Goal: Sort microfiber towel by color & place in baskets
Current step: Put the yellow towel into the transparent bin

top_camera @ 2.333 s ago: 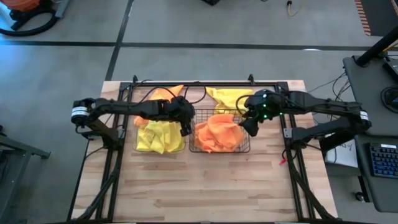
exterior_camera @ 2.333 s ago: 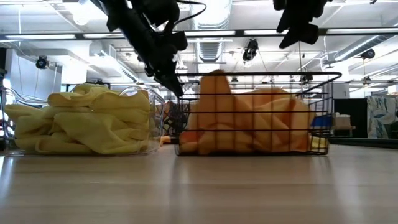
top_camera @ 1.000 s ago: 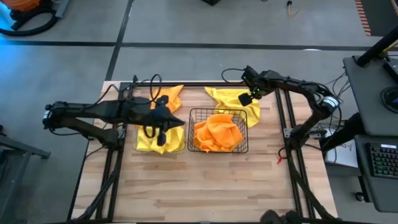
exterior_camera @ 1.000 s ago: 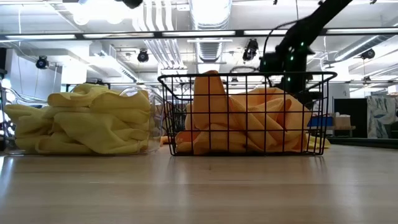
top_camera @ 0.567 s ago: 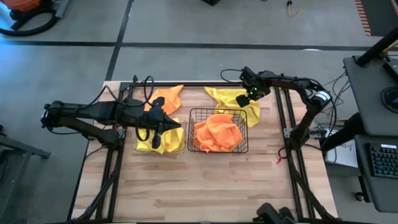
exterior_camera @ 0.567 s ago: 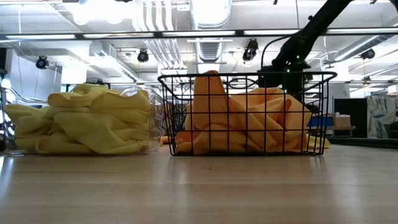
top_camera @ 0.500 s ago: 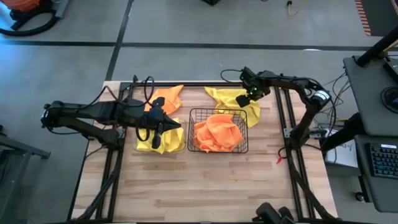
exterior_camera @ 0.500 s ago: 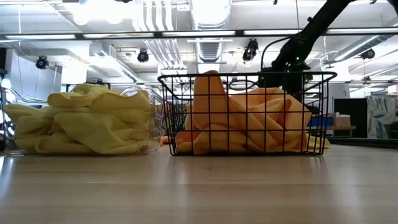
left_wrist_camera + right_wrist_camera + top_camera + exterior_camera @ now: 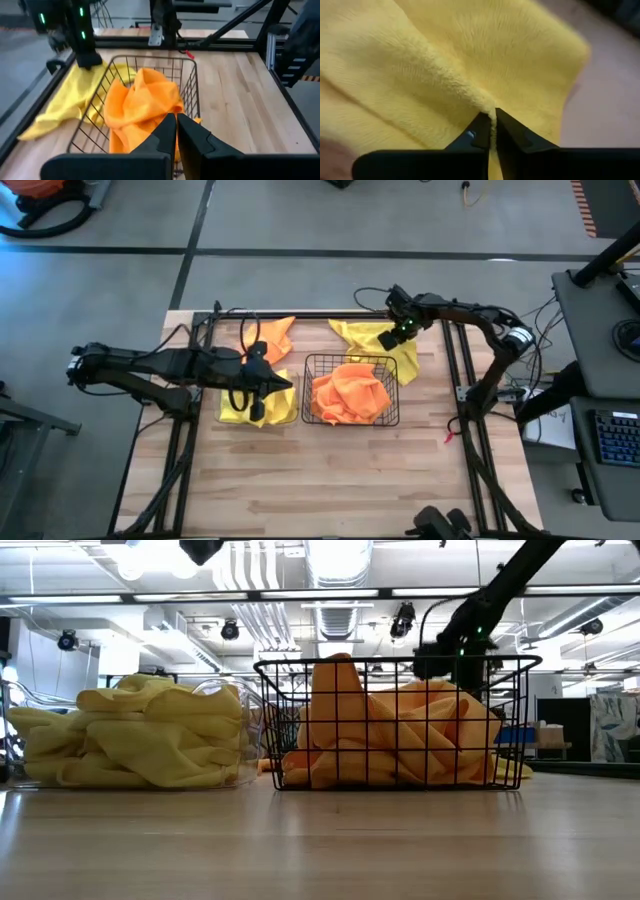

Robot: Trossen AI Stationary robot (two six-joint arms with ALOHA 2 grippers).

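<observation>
The robot's right gripper should lift the loose yellow towel (image 9: 408,364) and pass it to the left gripper, because the towel lies behind the wire basket, away from the clear basket (image 9: 281,406).
A loose yellow microfiber towel (image 9: 372,340) lies spread on the table behind the black wire basket (image 9: 352,416), which holds orange towels (image 9: 347,393). My right gripper (image 9: 391,338) is down on this yellow towel and shut on it. The clear basket (image 9: 236,730) to the left is filled with yellow towels (image 9: 240,402). An orange towel (image 9: 270,336) lies on the table behind the clear basket. My left gripper (image 9: 262,388) hovers shut and empty over the clear basket, pointing toward the wire basket (image 9: 150,62). My right gripper pinches a raised ridge of the yellow towel (image 9: 481,106) between its two fingertips, a fold gathered up from the cloth's surface. The fingers come down at it from above. The rest of the towel still lies on the table.
The table's black frame rails (image 9: 320,314) run along the far edge and down both sides. The near half of the wooden table (image 9: 330,480) holds nothing. My right arm's dark links (image 9: 82,35) stand just beyond the wire basket.
My right gripper has stayed low at the loose yellow towel, and its fingers have come together on a fold of it. The towel still lies where it was. My left gripper has risen and moved over the clear basket.
</observation>
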